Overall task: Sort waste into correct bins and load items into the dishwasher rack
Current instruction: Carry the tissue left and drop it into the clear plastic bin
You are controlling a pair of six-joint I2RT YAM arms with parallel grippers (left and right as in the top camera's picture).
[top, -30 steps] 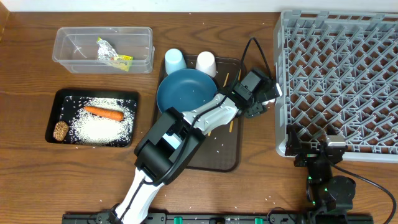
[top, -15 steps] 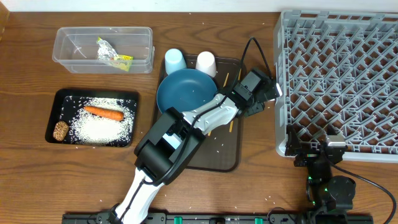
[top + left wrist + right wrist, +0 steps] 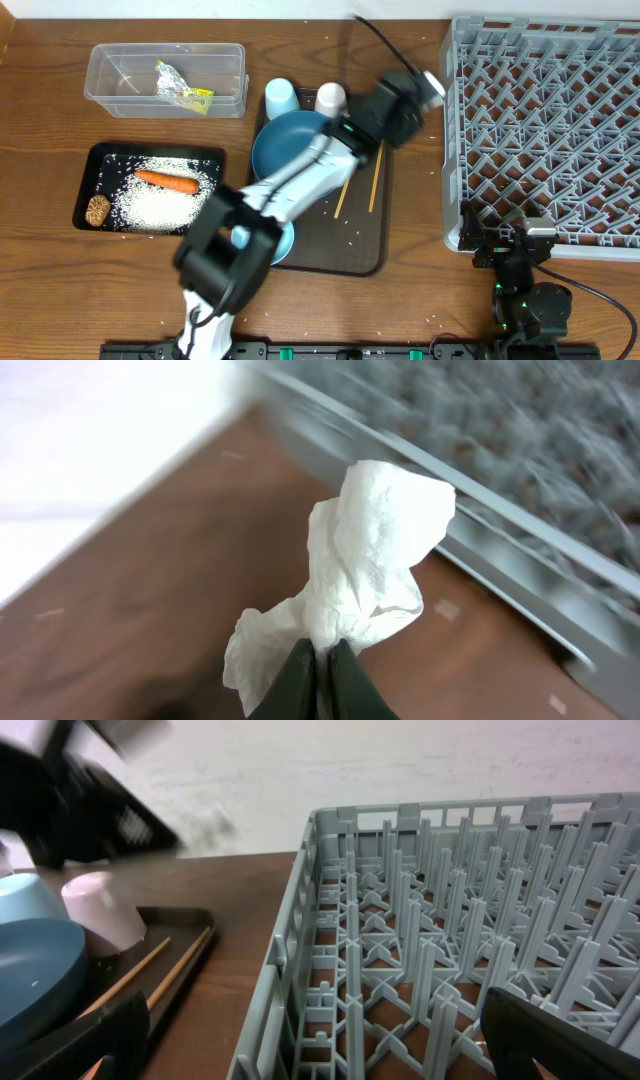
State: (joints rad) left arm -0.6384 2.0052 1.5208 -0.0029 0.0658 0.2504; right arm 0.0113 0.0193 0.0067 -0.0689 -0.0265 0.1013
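Observation:
I should keep going to the wrapper's clear tub (image 3: 150, 84) with my left gripper and let go inside it, because the white tissue (image 3: 434, 88) hangs free of the serving tray and that tub is open.
A crumpled white tissue (image 3: 375, 550) hangs pinched between the tips of my left gripper (image 3: 318, 652), which is shut on it. Overhead, that gripper (image 3: 418, 95) and tissue (image 3: 433, 81) are raised between the brown serving tray (image 3: 375, 255) and the grey dishwasher rack (image 3: 545, 130). The black tray (image 3: 88, 160) holds the carrot (image 3: 165, 181), a brown lump (image 3: 97, 209) and rice (image 3: 165, 205). A wrapper (image 3: 183, 87) lies in the clear tub (image 3: 120, 60). My right gripper (image 3: 320, 1050) stands open over the rack's front left corner (image 3: 508, 232).
On the serving tray are the dark-blue plate (image 3: 298, 143), a light-blue cup (image 3: 281, 98), a white cup (image 3: 330, 97) and two chopsticks (image 3: 375, 180). A pale bowl (image 3: 282, 242) shows partly under my left arm. Rice grains dot the table.
My left gripper closed on the tissue and lifted it from the table beside the rack, moving toward the back. The arm swung left, uncovering the chopsticks. The right arm stayed still.

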